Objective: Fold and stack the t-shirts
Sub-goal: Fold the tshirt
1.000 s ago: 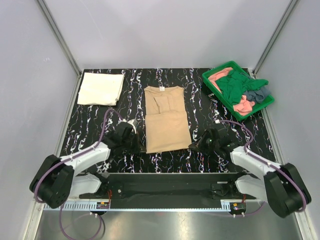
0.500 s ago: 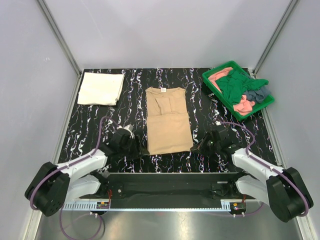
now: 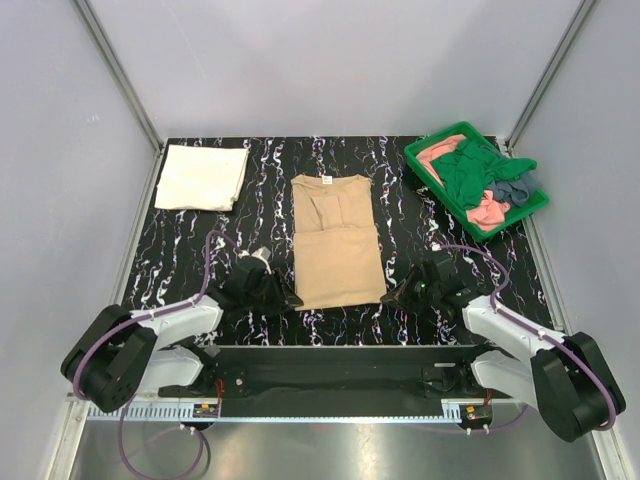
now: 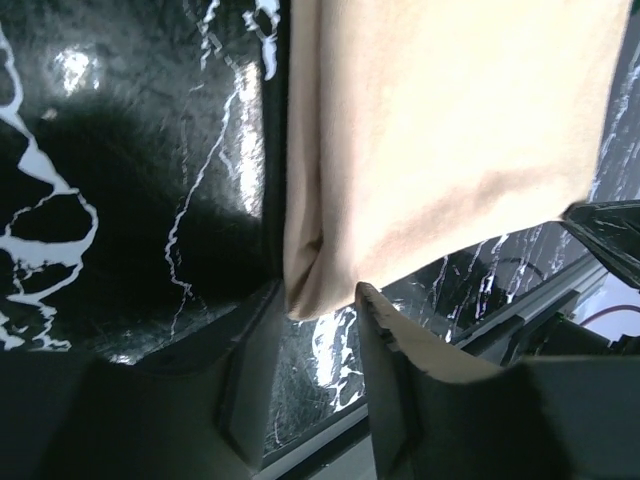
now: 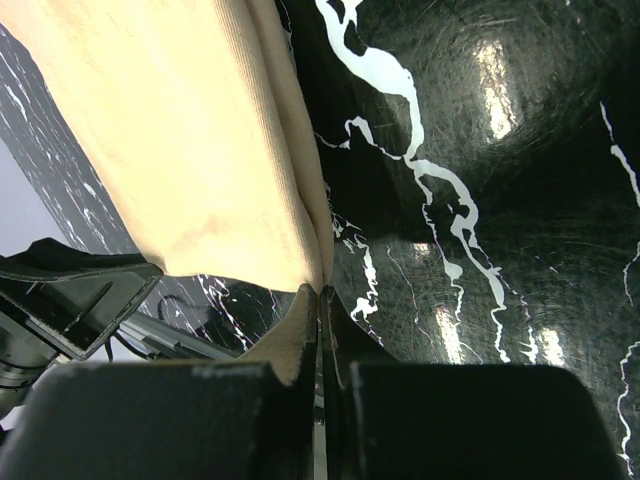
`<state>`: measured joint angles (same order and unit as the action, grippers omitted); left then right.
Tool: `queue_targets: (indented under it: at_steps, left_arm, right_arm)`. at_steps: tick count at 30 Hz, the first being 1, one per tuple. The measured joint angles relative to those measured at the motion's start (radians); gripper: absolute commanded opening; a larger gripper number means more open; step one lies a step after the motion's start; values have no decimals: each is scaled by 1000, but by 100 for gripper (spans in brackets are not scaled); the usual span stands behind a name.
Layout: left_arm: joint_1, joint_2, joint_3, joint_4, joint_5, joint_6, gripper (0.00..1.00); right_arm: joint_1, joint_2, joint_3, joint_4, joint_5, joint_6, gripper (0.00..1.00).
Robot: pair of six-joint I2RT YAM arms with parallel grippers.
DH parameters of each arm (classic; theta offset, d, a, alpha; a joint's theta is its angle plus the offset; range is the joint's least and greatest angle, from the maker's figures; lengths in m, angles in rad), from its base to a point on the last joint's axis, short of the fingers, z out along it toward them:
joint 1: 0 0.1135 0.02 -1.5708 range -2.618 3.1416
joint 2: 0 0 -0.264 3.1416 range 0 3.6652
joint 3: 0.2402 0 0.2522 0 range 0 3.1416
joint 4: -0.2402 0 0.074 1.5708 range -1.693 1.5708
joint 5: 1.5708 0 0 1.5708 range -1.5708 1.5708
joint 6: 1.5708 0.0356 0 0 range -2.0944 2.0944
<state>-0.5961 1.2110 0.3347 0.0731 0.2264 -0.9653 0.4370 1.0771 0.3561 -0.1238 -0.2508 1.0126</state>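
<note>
Next, my left gripper pinches the tan t-shirt's corner (image 4: pixel 313 298), because that corner lies loose between its open fingers. Then both grippers will fold the near folded edge to the collar (image 3: pixel 330 182).
A tan t-shirt (image 3: pixel 337 240), folded into a long strip, lies at the table's middle. My left gripper (image 3: pixel 290 298) is at its near left corner. In the left wrist view the left gripper (image 4: pixel 315 292) is open, and the corner of the tan t-shirt (image 4: pixel 440 130) lies between its fingertips. My right gripper (image 3: pixel 388 295) is at the near right corner. The right wrist view shows the right gripper (image 5: pixel 321 290) shut, pinching the tip of the tan t-shirt (image 5: pixel 180 150). A cream-white t-shirt (image 3: pixel 202 177) lies folded at the back left.
A green tray (image 3: pixel 430 140) at the back right holds a crumpled dark green t-shirt (image 3: pixel 470 170), a salmon-pink t-shirt (image 3: pixel 488 212) and a grey-blue t-shirt (image 3: pixel 515 188). Grey walls and metal frame posts close in the table's sides and back.
My left gripper has opened and slid right to the shirt's near left corner. The right gripper has stayed shut at the near right corner.
</note>
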Motion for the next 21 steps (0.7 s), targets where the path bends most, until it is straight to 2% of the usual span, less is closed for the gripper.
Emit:
queue_targets:
  at_steps: [4,5,8,11,15,19,20,21]
  left_arm:
    - [-9,-8,1,-33,-20,3,29]
    - [-10,-13,1,-43,-26,5,20]
    - [-16,-24,2,-77,-40,22,8]
    - [-26,-41,10,-99,-47,42,2]
    - [-33,-44,36,-118,-47,64,0]
    - [-37,-43,43,-134,-51,69,30]
    - [-39,-44,43,-139,-55,66,42]
    - [-41,-46,42,-145,-60,65,45]
  right_arm:
    - [0,-1,0,0,0,0,0]
    - [0,-1,0,0,0,0,0]
    - [0,-3,0,0,0,0,0]
    - [1,-11,0,0,-1,0,0]
    - [1,-13,0,0,-2,-6,0]
    - [1,-14,-5,0,-2,-7,0]
    - [1,-17,-7,0,-2,-7,0]
    - [1,-20,-10,0,-1,-7,0]
